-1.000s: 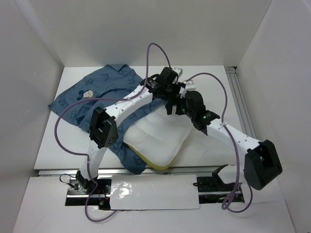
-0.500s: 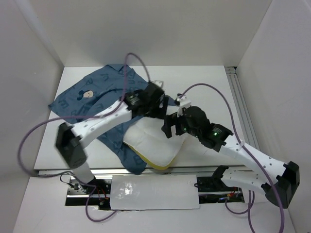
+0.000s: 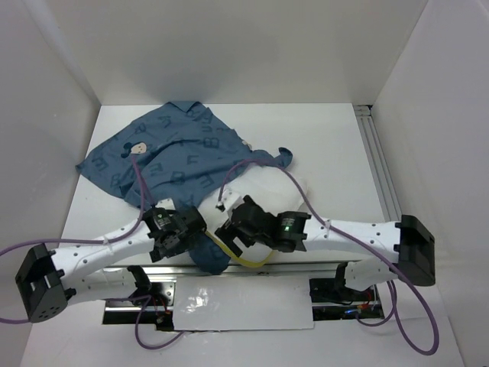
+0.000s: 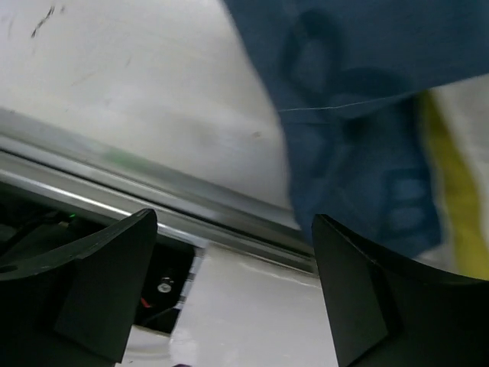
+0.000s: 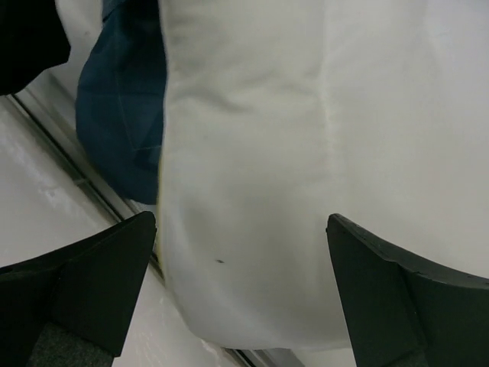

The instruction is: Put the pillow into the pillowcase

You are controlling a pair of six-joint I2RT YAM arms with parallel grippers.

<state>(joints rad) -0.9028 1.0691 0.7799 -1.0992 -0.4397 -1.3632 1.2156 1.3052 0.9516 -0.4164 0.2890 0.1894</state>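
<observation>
The pillow's yellow band (image 3: 230, 254) sticks out beyond the pillowcase's upper layer. Next, my left gripper moves outward, takes hold of that layer's edge (image 4: 351, 105) and pulls it toward the pillow.
The dusty-blue pillowcase (image 3: 179, 149) lies spread over the table's back left, with one flap reaching down to the near edge (image 3: 208, 258). Part of the white pillow (image 3: 284, 182) shows past the cloth's right corner, and its yellow band (image 3: 235, 254) curves along the front. My left gripper (image 3: 186, 238) is open low over the near edge, with the pillowcase (image 4: 359, 107) and the yellow band (image 4: 451, 199) just beyond its right finger (image 4: 374, 298). My right gripper (image 3: 231, 232) is open over the pillow's (image 5: 306, 138) front end, nothing between its fingers (image 5: 92, 283).
A metal rail (image 4: 153, 195) and a white plate (image 3: 237, 302) run along the table's near edge under both grippers. White walls close in the left, back and right. Purple cables (image 3: 260, 164) loop over the cloth and pillow. Another rail (image 3: 376, 164) runs along the right side.
Both arms have drawn back from the table's middle to the near edge. The left gripper has opened. Blue cloth now lies over the pillow's far part.
</observation>
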